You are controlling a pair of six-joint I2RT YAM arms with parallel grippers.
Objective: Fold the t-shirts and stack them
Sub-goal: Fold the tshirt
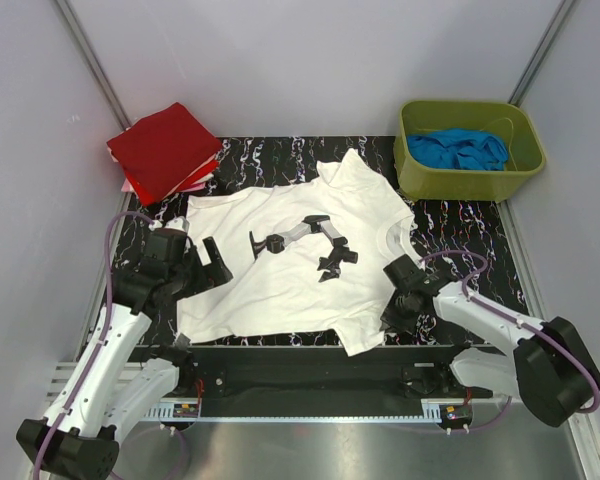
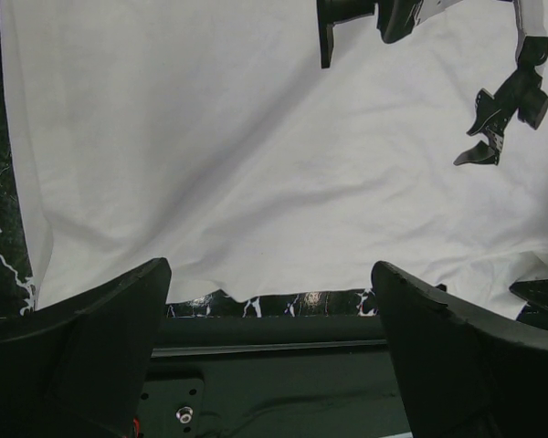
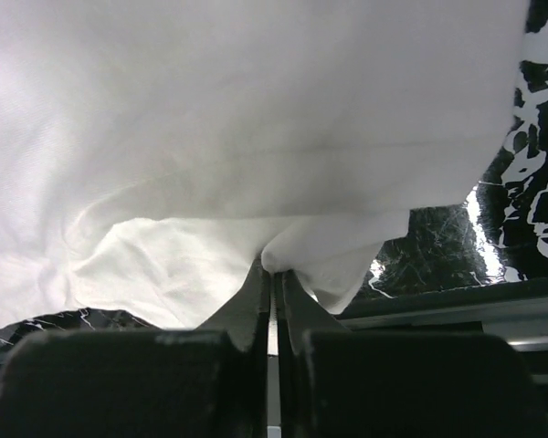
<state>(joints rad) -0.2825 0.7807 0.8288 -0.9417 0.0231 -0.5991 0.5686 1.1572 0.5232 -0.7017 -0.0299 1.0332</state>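
Next, I pull the white t-shirt's front flap [image 1: 359, 339] outward and to the right with my right gripper while my left gripper takes the other front corner [image 1: 187, 332], because the flap sticks out over the black rail.
A white t-shirt [image 1: 280, 280] with a grey-black chest print [image 1: 305, 240] lies spread on the black marbled mat [image 1: 460, 225]. My left gripper [image 1: 218, 262] is open and empty at the shirt's left side; in the left wrist view the gripper [image 2: 269, 269] hangs over the shirt [image 2: 210, 155] near its front hem. My right gripper [image 1: 392, 308] is shut on the shirt's right front edge; the right wrist view shows the gripper [image 3: 272, 272] pinching a fold of white cloth [image 3: 256, 119]. A folded red t-shirt [image 1: 165, 148] tops a stack at the back left, with a pink edge [image 1: 130, 185] showing beneath.
A green bin [image 1: 470, 185] at the back right holds blue cloth [image 1: 458, 148]. Grey walls close in the back and both sides. A black rail [image 1: 310, 365] runs along the mat's front edge between the arm bases.
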